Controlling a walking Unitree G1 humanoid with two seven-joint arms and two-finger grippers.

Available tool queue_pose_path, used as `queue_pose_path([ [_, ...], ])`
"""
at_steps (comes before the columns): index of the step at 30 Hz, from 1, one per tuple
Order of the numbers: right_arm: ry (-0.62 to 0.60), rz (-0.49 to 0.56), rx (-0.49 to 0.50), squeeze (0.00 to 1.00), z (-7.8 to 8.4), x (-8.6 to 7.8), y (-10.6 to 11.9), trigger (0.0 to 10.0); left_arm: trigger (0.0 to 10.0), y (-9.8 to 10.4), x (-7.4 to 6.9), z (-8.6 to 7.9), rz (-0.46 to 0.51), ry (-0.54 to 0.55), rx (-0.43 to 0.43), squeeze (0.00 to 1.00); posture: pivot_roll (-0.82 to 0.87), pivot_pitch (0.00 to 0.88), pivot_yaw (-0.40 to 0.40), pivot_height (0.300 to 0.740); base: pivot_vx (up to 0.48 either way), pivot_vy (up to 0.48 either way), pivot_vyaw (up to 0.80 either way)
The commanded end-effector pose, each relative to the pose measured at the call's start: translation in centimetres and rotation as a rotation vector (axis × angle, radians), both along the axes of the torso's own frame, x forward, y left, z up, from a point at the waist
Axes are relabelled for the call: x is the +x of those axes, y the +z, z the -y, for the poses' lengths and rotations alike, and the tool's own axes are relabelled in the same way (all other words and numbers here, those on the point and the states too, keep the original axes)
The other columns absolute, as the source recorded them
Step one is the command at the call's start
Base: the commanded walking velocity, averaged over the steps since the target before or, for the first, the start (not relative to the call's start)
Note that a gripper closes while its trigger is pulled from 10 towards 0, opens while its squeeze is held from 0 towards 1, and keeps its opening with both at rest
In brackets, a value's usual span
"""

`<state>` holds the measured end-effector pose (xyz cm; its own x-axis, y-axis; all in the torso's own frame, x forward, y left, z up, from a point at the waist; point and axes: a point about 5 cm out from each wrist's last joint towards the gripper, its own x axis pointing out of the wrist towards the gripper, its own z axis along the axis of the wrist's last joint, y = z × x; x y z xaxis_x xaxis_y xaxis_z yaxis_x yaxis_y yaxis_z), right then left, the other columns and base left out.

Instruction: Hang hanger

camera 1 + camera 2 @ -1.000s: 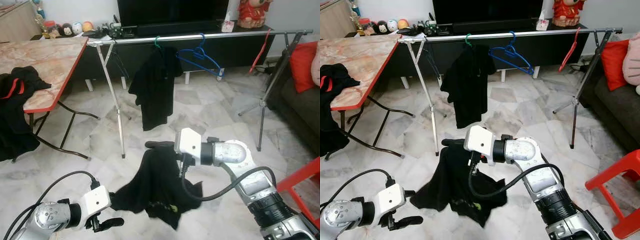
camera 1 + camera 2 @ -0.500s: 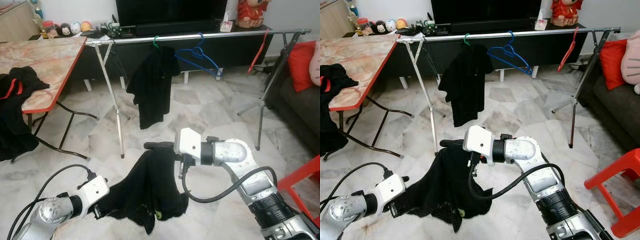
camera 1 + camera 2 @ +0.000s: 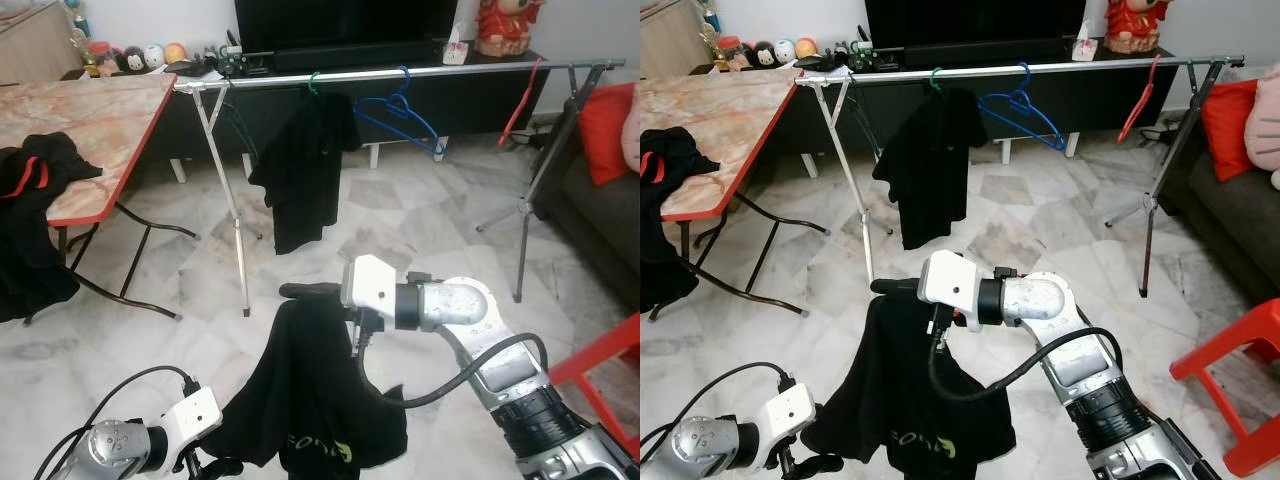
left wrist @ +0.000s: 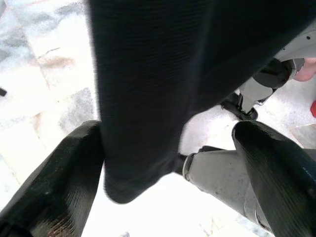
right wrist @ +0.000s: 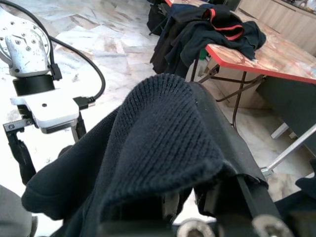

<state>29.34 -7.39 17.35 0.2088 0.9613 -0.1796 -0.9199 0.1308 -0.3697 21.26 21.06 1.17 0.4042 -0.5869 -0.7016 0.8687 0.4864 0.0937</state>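
The black shirt will droop in folds between both grippers when I raise its hem, because the hem is hanging limp between my left gripper's fingers.
A black shirt with a small green print hangs straight down from my right gripper, which is shut on its top above the floor. In the right wrist view the knit collar drapes over the fingers; I cannot make out a hanger inside it. My left gripper is low at the shirt's bottom left, open, with the hem hanging loose between its two fingers. Behind stands a silver clothes rail carrying another black shirt on a green hanger, a blue hanger and a red hanger.
A folding table with a red edge stands at the left, with dark clothes heaped on it. A red chair is at the right, a dark sofa with a red cushion behind it. Marble floor lies between me and the rail.
Half a second ago my left gripper was at the shirt's hem, out to the left. It has stayed open and dropped lower, and the shirt now hangs straight.
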Motion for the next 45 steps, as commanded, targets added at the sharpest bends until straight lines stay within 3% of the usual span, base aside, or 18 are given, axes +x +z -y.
queue_pose_path([
  [1, 0.030, 0.058, 0.039, 0.00, -0.6, -0.1, 1.8, 0.0, 10.0, 0.1, 0.1, -0.3, 0.004, -0.002, 0.016, 0.00, -0.04, 0.023, 0.040, 0.740, 0.000, 0.000, 0.00],
  [2, 0.070, 0.056, 0.062, 0.00, -1.2, -0.7, 2.4, 0.0, 10.0, 0.1, 1.2, -0.2, 0.063, 0.043, 0.021, 0.00, -0.04, 0.024, 0.041, 0.740, 0.000, 0.000, 0.00],
  [4, 0.097, 0.052, 0.071, 0.00, -1.5, -1.2, 2.6, 0.0, 10.0, 0.2, 1.9, -0.2, 0.103, 0.069, 0.023, 0.00, -0.04, 0.024, 0.041, 0.740, 0.000, 0.000, 0.00],
  [11, 0.114, 0.044, 0.099, 0.00, -1.7, -1.5, 3.2, 0.0, 10.0, 0.0, 2.9, -0.7, 0.156, 0.139, 0.060, 0.00, -0.05, 0.023, 0.042, 0.740, 0.000, 0.000, 0.00],
  [12, 0.117, 0.044, 0.102, 0.00, -1.8, -1.6, 3.2, 0.0, 9.3, -0.1, 3.0, -0.8, 0.154, 0.153, 0.068, 0.00, -0.05, 0.026, 0.044, 0.740, 0.000, 0.000, 0.00],
  [14, 0.117, 0.043, 0.102, 0.00, -1.8, -1.6, 3.3, 0.0, 9.3, -0.1, 3.0, -0.8, 0.155, 0.155, 0.072, 0.00, -0.05, 0.026, 0.044, 0.740, 0.000, 0.000, 0.00],
  [15, 0.116, 0.042, 0.102, 0.00, -1.7, -1.6, 3.3, 0.0, 3.4, -0.2, 3.0, -0.9, 0.156, 0.155, 0.076, 0.00, -0.05, 0.026, 0.044, 0.740, 0.000, 0.000, 0.00],
  [16, 0.113, 0.040, 0.100, 0.00, -1.7, -1.6, 3.3, 0.0, 0.0, -0.3, 2.9, -0.9, 0.155, 0.150, 0.081, 0.00, -0.05, 0.026, 0.044, 0.740, 0.000, 0.000, 0.00],
  [38, 0.101, 0.034, 0.086, 0.00, -1.8, -1.6, 3.2, 0.0, 0.0, -0.2, 2.7, -1.2, 0.162, 0.116, 0.071, 0.00, -0.05, 0.035, 0.045, 0.740, 0.000, 0.000, 0.00],
  [45, 0.090, 0.023, 0.070, 0.00, -1.7, -1.5, 2.6, 0.0, 0.0, 0.2, 2.7, -1.3, 0.163, 0.153, -0.001, 0.00, -0.04, 0.038, 0.048, 0.740, 0.000, 0.000, 0.00],
])
